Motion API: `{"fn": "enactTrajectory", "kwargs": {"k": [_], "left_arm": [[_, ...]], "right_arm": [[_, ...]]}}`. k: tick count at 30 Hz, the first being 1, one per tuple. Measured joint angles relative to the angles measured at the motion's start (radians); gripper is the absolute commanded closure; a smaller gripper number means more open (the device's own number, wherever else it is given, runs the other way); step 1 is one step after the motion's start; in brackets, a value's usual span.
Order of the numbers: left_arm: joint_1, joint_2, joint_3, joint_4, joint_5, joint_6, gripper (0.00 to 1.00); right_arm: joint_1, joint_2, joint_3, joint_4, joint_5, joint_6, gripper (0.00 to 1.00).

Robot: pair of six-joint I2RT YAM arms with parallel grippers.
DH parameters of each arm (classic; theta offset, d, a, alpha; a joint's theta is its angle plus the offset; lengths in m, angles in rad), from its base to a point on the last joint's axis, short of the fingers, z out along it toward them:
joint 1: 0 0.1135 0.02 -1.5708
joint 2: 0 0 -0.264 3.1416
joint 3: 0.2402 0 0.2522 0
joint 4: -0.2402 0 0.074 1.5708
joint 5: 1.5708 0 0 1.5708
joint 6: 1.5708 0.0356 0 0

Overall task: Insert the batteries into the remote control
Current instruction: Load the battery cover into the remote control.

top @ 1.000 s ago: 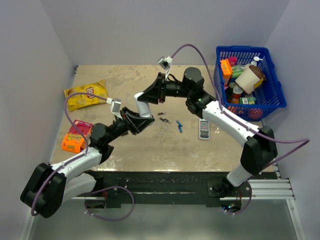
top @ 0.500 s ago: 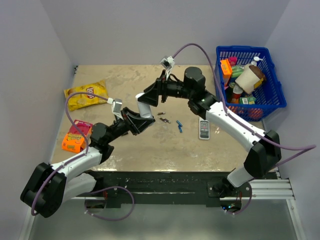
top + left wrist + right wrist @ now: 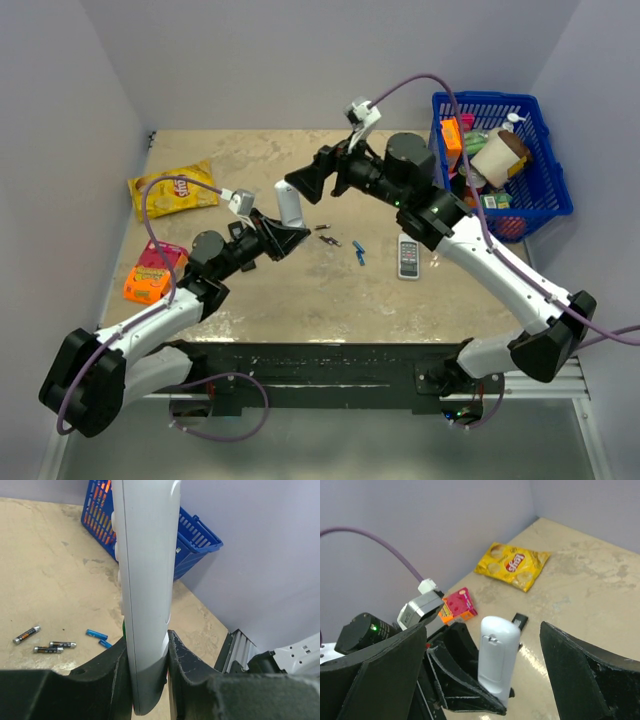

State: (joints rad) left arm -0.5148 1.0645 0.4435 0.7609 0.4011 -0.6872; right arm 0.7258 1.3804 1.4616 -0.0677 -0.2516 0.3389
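Note:
My right gripper should grasp the remote control's top end [image 3: 286, 190] and lay it cover up, as it stands upright in my left gripper with its cover shut [image 3: 493, 666].
The white remote control [image 3: 289, 204] stands upright off the table, its lower end pinched in my left gripper [image 3: 281, 238], which is shut on it [image 3: 148, 647]. The right wrist view shows the remote control [image 3: 496, 666] from the back, its cover in place. My right gripper [image 3: 306, 179] hangs just right of the remote's top with its jaws spread wide and nothing between them [image 3: 484, 628]. A thin green sliver [image 3: 123, 627] of a button shows at the remote's left edge above my finger; any batteries inside are hidden.
Three dark brownish cells [image 3: 326, 235] and blue cells [image 3: 358, 253] lie mid-table. A grey-white remote with dark buttons [image 3: 408, 257] lies right of them. The blue basket [image 3: 554, 205] of groceries sits at the far right. A chips bag [image 3: 172, 190] and a candy box [image 3: 152, 272] lie left.
My right gripper has opened wide and pulled back up and to the right, away from the remote's top. The left gripper still grips the remote, now standing more upright.

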Motion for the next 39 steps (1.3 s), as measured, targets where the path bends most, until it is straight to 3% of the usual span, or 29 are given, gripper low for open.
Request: {"fn": "enactTrajectory", "kwargs": {"k": [8,18,21,27,28,30,31,32,38,39], "left_arm": [[-0.010,-0.002,0.018,-0.047,-0.025,0.031,1.00],[-0.011,-0.011,0.003,0.080,0.074,0.018,1.00],[-0.011,-0.010,0.000,0.121,0.113,0.012,1.00],[-0.011,0.002,0.000,0.153,0.146,-0.010,1.00],[-0.011,0.004,0.000,0.153,0.151,-0.010,1.00],[-0.011,0.006,0.000,0.161,0.163,-0.019,1.00],[-0.011,0.006,0.000,0.167,0.169,-0.030,1.00],[-0.011,0.007,0.000,0.174,0.175,-0.036,1.00],[-0.011,0.010,-0.003,0.195,0.179,-0.036,1.00],[-0.011,0.011,-0.006,0.204,0.182,-0.037,1.00]], "right_arm": [[0.063,0.038,-0.040,-0.074,0.095,0.018,0.06],[-0.051,0.044,-0.090,0.034,-0.169,0.093,0.23],[-0.058,0.061,-0.096,0.082,-0.248,0.117,0.32],[-0.057,0.090,-0.105,0.154,-0.361,0.155,0.63],[-0.057,0.090,-0.109,0.164,-0.374,0.160,0.73],[-0.058,0.091,-0.113,0.179,-0.394,0.158,0.83],[-0.060,0.091,-0.116,0.189,-0.411,0.156,0.96],[-0.062,0.091,-0.119,0.198,-0.429,0.156,1.00],[-0.065,0.092,-0.137,0.259,-0.461,0.164,1.00],[-0.067,0.093,-0.142,0.272,-0.471,0.168,0.90]]}}
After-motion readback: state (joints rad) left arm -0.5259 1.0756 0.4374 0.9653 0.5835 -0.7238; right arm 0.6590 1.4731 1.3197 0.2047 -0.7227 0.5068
